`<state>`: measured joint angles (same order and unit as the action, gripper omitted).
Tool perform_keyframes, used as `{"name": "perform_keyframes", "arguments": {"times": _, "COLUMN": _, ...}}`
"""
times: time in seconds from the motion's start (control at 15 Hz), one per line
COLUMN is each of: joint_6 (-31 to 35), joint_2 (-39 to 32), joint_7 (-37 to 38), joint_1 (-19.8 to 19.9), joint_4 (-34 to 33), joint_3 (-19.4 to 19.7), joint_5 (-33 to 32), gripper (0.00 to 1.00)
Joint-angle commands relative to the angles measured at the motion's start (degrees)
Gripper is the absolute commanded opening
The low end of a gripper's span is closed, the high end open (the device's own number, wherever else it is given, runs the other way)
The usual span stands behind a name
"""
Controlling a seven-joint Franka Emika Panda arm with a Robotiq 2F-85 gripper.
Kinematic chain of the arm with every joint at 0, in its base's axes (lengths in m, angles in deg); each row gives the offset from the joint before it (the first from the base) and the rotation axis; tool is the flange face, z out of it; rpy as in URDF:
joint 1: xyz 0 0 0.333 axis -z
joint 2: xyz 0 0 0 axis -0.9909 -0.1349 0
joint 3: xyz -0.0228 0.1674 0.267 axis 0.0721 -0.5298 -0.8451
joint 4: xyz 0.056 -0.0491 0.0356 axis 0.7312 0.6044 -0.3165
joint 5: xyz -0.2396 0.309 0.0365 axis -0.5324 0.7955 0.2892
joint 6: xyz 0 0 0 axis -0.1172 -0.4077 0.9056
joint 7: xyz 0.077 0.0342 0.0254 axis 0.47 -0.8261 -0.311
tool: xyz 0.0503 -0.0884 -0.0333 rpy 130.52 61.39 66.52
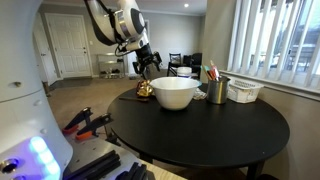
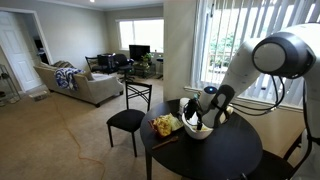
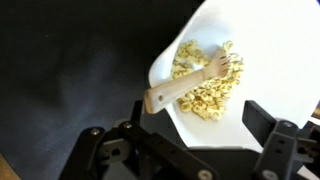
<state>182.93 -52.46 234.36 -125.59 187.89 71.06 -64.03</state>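
Observation:
The wooden fork's handle (image 3: 185,85) lies at a slant across the gap between my gripper's fingers. My gripper should turn until its fingers are on both sides of the handle (image 3: 160,97), and then close.
A white bowl (image 1: 174,93) stands on the round black table (image 1: 200,135), and it shows in both exterior views (image 2: 196,129). In the wrist view the bowl (image 3: 245,105) holds pale yellow ring-shaped pieces (image 3: 210,92) and a wooden fork (image 3: 180,90) whose handle sticks out over the rim. My gripper (image 1: 146,66) hangs just above the bowl's edge (image 2: 194,115). In the wrist view its jaws (image 3: 185,140) are wide open and empty, one on each side of the bowl's near rim, touching nothing.
A yellow object (image 1: 144,90) (image 2: 165,124) lies beside the bowl. A metal cup with kitchen utensils (image 1: 217,90) and a white basket (image 1: 244,91) stand on its other side. A black chair (image 2: 128,118) stands by the table. Window blinds are close behind.

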Motion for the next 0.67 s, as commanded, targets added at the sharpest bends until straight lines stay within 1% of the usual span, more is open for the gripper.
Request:
{"name": "perform_keyframes", "arguments": {"times": 0.0, "joint_6": 5.15, "joint_2": -4.85, "joint_7": 0.0, "joint_1": -7.97, "joint_4": 2.79, "joint_3": 1.49, "joint_5": 6.39, "gripper": 1.0}}
{"name": "perform_keyframes", "arguments": {"times": 0.27, "joint_6": 7.17, "joint_2": -7.97, "joint_7": 0.0, "joint_1": -20.55, "joint_4": 3.85, "joint_3": 9.47, "joint_5": 7.44, "gripper": 1.0}}
{"name": "perform_keyframes", "arguments": {"times": 0.33, "joint_6": 8.09, "joint_2": -9.03, "joint_7": 0.0, "joint_1": -23.06, "joint_4": 3.77, "joint_3": 11.44, "joint_5": 7.2, "gripper": 1.0}}
{"name": "perform_keyframes", "arguments": {"times": 0.47, "joint_6": 9.36, "joint_2": -11.05, "joint_7": 0.0, "joint_1": -26.25, "joint_4": 3.53, "joint_3": 13.92, "joint_5": 7.43, "gripper": 1.0}}
{"name": "perform_keyframes", "arguments": {"times": 0.53, "joint_6": 9.88, "joint_2": -12.23, "joint_7": -4.57, "joint_1": -27.43, "joint_4": 3.49, "joint_3": 13.86, "joint_5": 13.1, "gripper": 1.0}}
{"name": "perform_keyframes", "arguments": {"times": 0.6, "joint_6": 9.9, "joint_2": -13.16, "joint_7": -5.44, "joint_1": -27.51, "joint_4": 3.35, "joint_3": 13.58, "joint_5": 14.78, "gripper": 1.0}}
